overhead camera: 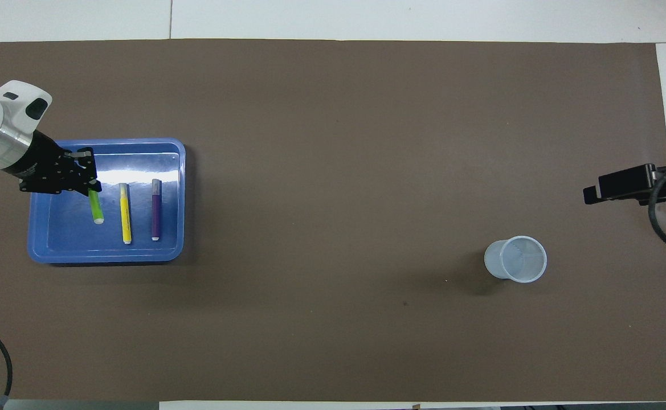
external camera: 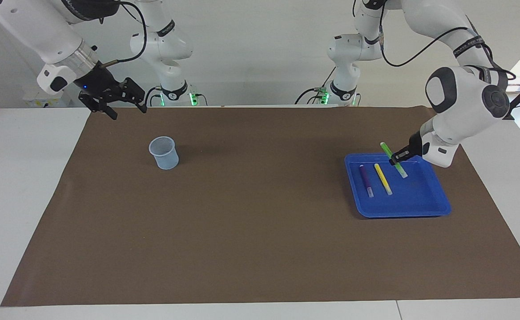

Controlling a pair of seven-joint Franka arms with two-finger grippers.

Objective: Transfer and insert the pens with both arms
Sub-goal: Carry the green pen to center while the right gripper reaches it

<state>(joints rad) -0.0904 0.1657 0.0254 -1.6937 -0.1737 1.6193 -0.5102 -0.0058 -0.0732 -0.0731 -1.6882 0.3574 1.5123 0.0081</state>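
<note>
I should keep my right gripper going over the mat's middle (overhead camera: 330,229) until it grips the green pen's upper end (external camera: 384,145), since that end sticks clear of my left gripper.
My left gripper (external camera: 395,161) is shut on the green pen (external camera: 385,147) and holds it tilted in the air over the blue tray (external camera: 420,202). The overhead view shows the left gripper (overhead camera: 89,185) with the green pen (overhead camera: 95,208) hanging from it. The yellow pen (external camera: 383,178) and the purple pen (external camera: 366,179) lie side by side in the tray; they also show in the overhead view, yellow (overhead camera: 125,213) and purple (overhead camera: 155,210). My right gripper (external camera: 126,111) is open and empty, up in the air over the mat's edge at the right arm's end.
A clear plastic cup (external camera: 164,153) stands upright on the brown mat (external camera: 251,222) toward the right arm's end; it also shows in the overhead view (overhead camera: 516,259). The blue tray (overhead camera: 59,247) sits at the left arm's end.
</note>
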